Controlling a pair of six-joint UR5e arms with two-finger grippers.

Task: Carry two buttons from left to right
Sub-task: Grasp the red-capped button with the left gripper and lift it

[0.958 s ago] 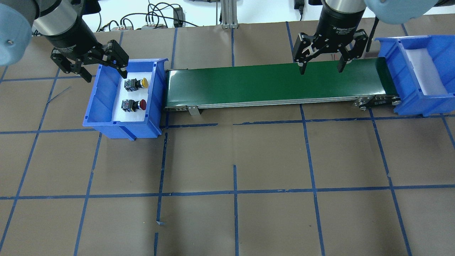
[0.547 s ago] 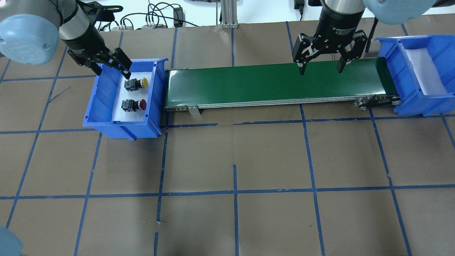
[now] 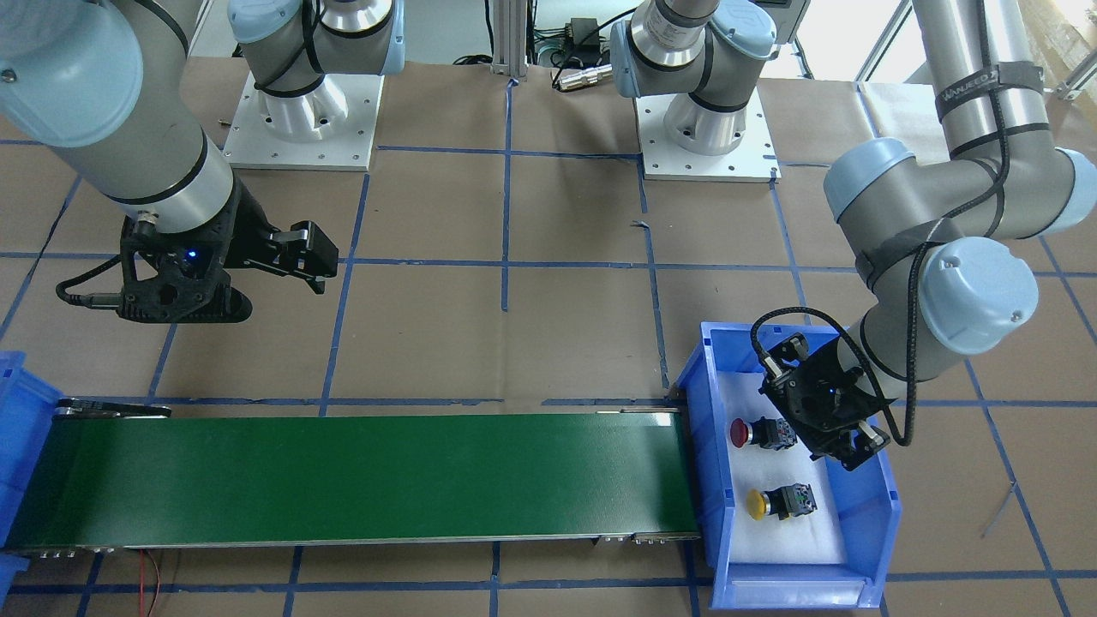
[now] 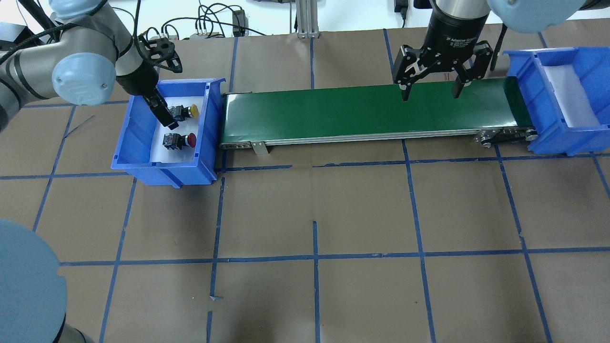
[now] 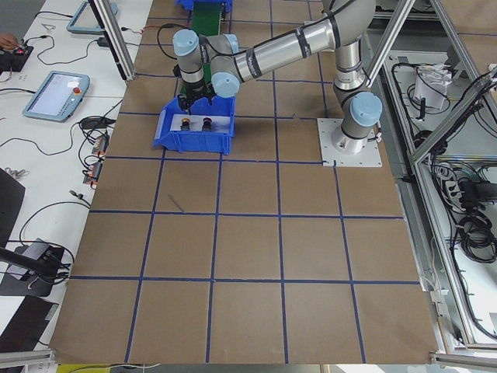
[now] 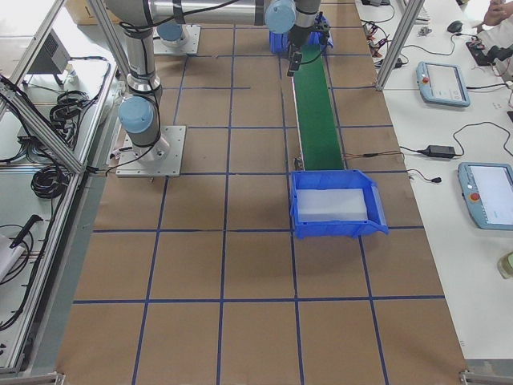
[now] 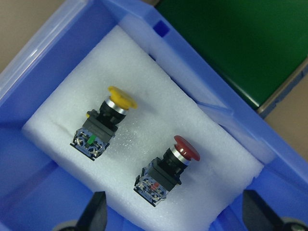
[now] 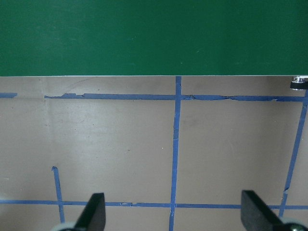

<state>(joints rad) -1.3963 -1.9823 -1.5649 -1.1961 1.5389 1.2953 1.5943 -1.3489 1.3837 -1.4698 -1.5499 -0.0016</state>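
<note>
The red button should ride along steadily on its side when I lay it on the green conveyor belt, because its rear block is boxy.
Two buttons lie on their sides on white foam in the left blue bin. The yellow button lies behind the red button. Both show in the left wrist view, yellow and red, and in the front view, red and yellow. My left gripper is open and empty above the bin and the buttons; it also shows in the front view. My right gripper is open and empty above the table, in front of the green conveyor belt.
The conveyor runs from the left bin to a second blue bin at the right, lined with white foam. The left bin's walls are below my left gripper. Brown paper with blue tape lines covers the table.
My left arm has swung round and the left gripper has moved down above the left bin, over the buttons. The right gripper has not moved.
</note>
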